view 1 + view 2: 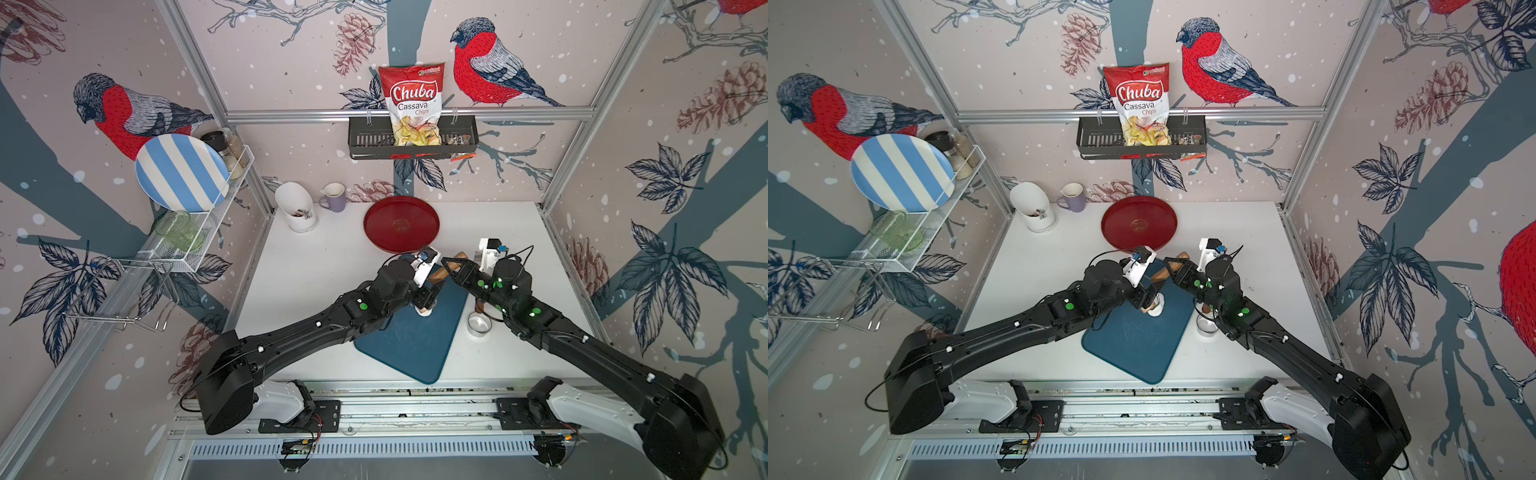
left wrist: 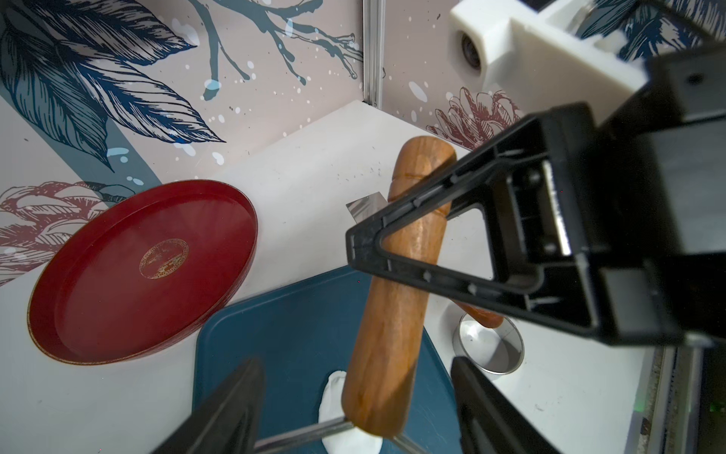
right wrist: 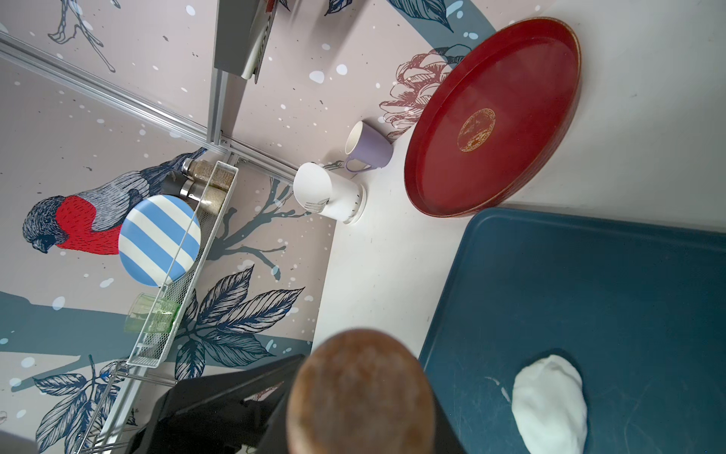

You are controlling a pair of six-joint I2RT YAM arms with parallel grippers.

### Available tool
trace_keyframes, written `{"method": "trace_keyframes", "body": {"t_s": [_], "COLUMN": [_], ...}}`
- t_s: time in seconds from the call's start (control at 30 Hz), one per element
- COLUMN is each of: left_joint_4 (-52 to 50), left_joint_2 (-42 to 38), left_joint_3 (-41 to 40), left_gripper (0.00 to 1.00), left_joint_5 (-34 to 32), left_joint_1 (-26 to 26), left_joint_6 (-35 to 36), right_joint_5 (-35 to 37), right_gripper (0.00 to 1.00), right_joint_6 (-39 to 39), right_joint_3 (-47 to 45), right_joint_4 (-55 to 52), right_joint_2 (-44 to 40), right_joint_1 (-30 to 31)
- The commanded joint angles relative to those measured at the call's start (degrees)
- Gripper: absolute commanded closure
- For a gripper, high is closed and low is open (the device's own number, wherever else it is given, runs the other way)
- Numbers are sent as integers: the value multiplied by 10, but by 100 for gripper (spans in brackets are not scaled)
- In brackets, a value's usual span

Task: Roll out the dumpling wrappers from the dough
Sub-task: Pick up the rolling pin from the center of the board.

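The pin is tilted in my right gripper (image 2: 415, 243), so my left gripper should hold the pin's lower end (image 2: 378, 397) tightly before my right gripper opens and comes from another side.
The dough (image 1: 426, 313) (image 3: 549, 405) is a small white oval lump on the blue board (image 1: 407, 345) (image 2: 283, 334). My right gripper (image 1: 449, 264) (image 2: 389, 232) is shut on a wooden rolling pin (image 2: 396, 283) near its upper end and holds it tilted. The pin's lower end hangs high over the dough (image 2: 333, 393). My left gripper (image 1: 426, 301) (image 2: 353, 363) is open around that lower end, with a gap on each side between its fingers (image 2: 235, 408) and the wood. The dumpling wrappers are out of view.
A small steel ring (image 1: 479, 325) (image 2: 489, 350) stands on the table right of the board, with a second wooden piece (image 1: 480, 307) partly hidden beside it. Behind the board lie a red round tray (image 1: 401, 224), a white utensil holder (image 1: 296, 208) and a purple mug (image 1: 333, 197).
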Motion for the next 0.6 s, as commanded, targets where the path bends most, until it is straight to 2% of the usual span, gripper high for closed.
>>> {"method": "trace_keyframes", "body": {"t_s": [0.0,0.27,0.47,0.57], "left_joint_4": [-11,-22,-26,-23], "left_joint_2": [12,29,34,32], "left_joint_3": [5,6,24,23], "left_gripper": [27,41,65,83], "left_joint_5": [-10,-16,-10,-9], "left_joint_1": [-4,-8,-9,-9], "left_joint_6": [4,7,9,10], "right_joint_5": [-9,-13,-17,-18], "right_gripper": [100,100,100,100], "right_joint_6": [8,5,3,0], "right_joint_3": [4,1,1,2], "right_joint_4": [11,5,5,1], "right_joint_2": [-6,-11,-11,-10], "right_joint_1": [-3,-7,-9,-10]}}
